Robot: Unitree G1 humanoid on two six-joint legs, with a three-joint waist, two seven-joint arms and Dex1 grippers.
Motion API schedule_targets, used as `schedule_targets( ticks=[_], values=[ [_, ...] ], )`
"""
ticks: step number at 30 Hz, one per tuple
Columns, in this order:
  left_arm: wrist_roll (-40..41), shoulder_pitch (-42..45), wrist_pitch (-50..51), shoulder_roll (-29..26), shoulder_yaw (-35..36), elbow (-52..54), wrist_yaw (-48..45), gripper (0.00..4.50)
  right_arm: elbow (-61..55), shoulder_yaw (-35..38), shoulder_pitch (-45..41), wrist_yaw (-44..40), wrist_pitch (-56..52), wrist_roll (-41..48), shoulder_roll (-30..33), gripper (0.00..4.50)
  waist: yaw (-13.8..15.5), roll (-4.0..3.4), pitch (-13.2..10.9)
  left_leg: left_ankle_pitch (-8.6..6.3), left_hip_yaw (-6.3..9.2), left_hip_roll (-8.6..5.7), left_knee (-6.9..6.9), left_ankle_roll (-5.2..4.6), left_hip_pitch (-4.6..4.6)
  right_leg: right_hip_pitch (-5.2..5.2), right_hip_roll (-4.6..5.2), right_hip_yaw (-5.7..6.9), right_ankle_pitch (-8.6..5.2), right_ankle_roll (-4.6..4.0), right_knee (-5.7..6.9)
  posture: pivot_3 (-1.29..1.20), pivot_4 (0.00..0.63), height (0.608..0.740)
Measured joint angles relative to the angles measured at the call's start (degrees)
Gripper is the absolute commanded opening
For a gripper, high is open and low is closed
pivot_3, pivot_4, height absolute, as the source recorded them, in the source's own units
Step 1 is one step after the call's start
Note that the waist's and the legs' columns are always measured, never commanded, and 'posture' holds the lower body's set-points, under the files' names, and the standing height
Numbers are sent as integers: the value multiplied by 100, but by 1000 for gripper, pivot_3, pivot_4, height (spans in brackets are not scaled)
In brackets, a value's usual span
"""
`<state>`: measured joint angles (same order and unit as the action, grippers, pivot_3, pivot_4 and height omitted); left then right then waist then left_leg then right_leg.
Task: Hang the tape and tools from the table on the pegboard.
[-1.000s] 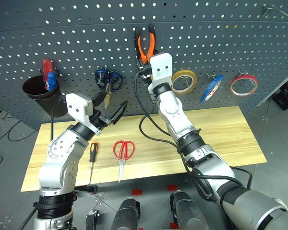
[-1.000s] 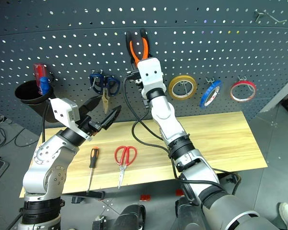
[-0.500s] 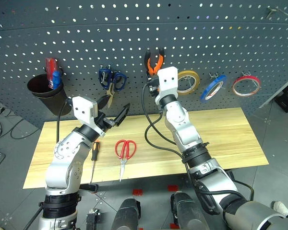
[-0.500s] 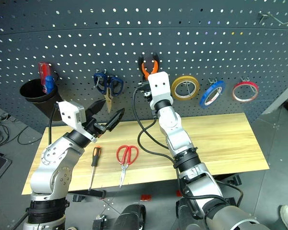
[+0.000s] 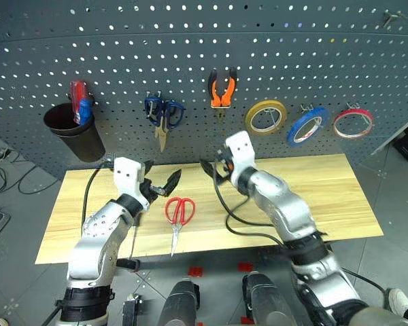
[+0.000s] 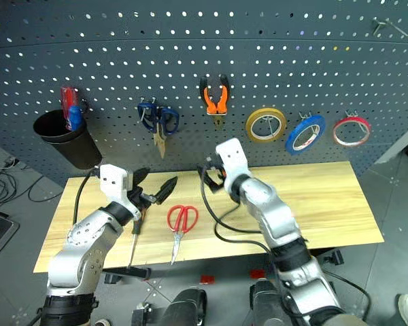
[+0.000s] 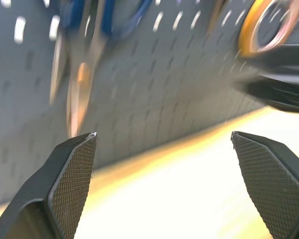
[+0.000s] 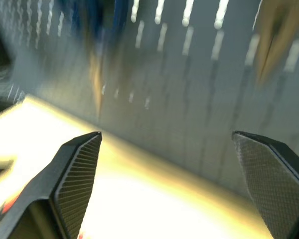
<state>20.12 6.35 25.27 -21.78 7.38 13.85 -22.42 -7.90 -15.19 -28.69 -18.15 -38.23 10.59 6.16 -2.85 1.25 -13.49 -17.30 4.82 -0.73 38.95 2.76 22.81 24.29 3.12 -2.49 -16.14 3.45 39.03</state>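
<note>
My gripper will carry the red-handled scissors to where hook tips show above the dark blue scissors, so I expect them to hang blades down, overlapping that pair.
The orange-handled pliers hang on the pegboard, free of any gripper. The blue tape hangs to their right, between a yellow ring and a red ring. On the table lie the red-handled scissors and, left of them, the screwdriver, partly under my left arm. My left gripper hovers open and empty above the table, just left of the scissors. My right gripper is open and empty too, low over the table below the pliers, pointing left. In the wrist views both pairs of fingertips stand wide apart.
Dark blue scissors hang left of the pliers. A black cup holding red and blue items is fixed at the pegboard's far left. Yellow tape and red tape hang on hooks at right. A black cable trails from the right arm.
My right gripper let go of the pliers, which now hang on the pegboard, opened wide and dropped to just above the table. The left gripper sank lower. The camera view shifted.
</note>
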Motion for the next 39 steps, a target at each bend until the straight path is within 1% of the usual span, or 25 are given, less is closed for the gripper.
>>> schedule_targets(
  ticks=[2,5,10,15,19,24,32,36,37,39],
  values=[
    [-140,-144,498,21,-161,13,280,4500,-767,-95,359,-241,-524,223,312,4487,-7,0,0,-8,2,2,-1,-14,-3,-3,-2,1,0,0,-1,-2,234,740],
    [-309,-353,1256,116,-392,30,672,4500,-1768,-314,815,-611,-1261,640,816,4487,-31,1,-1,-11,5,5,-3,-19,-4,-4,-5,2,0,0,-3,-5,242,740],
    [-393,-515,2440,172,-645,288,1020,4500,-2691,-429,1101,-1030,-2081,1199,1366,4487,-36,2,-5,-12,10,2,-2,-21,-11,-15,-5,5,0,0,-4,-13,261,740],
    [-451,-630,3188,185,-1029,496,1068,4500,-2965,-431,1113,-1131,-2379,1546,1445,4487,-36,3,-7,-12,12,0,-2,-22,-12,-19,-4,6,-1,0,-6,-21,271,740],
    [-487,-709,3717,427,-1195,559,1254,4500,-3006,-417,1144,-1072,-2522,1672,1394,4487,-37,4,-10,-12,13,-2,-2,-22,-12,-20,-1,5,-1,0,-6,-30,278,740],
    [-629,-658,4072,628,-1265,428,1545,4500,-3082,-359,1191,-1002,-2712,1833,1397,4487,-37,1,-23,-13,15,-4,-2,-23,-15,-24,0,6,-1,0,-8,-42,291,740],
    [-986,-109,4040,867,-1278,-151,1874,4500,-3134,8,1229,-847,-2989,2133,1296,4487,-34,-4,-27,-13,15,-7,-4,-24,-31,-39,1,5,-1,0,-8,-52,295,740],
    [-1117,76,3998,914,-1323,-469,1921,4500,-3133,259,1235,-769,-3215,2370,1164,4487,-35,-14,-33,-16,15,-8,-17,-28,-79,-86,2,5,-2,1,-23,-53,295,740],
    [-1141,126,3948,918,-1341,-545,1918,4329,-3132,330,1233,-764,-3270,2460,1130,4497,-35,-18,-34,-18,16,-8,-20,-32,-96,-103,2,5,-3,2,-30,-53,295,740],
    [-1190,204,3901,930,-1337,-689,1914,3936,-3128,446,1232,-764,-3381,2600,1086,4500,-32,-26,-34,-18,18,-9,-22,-33,-101,-109,1,6,-3,2,-33,-54,294,740]
  ],
)
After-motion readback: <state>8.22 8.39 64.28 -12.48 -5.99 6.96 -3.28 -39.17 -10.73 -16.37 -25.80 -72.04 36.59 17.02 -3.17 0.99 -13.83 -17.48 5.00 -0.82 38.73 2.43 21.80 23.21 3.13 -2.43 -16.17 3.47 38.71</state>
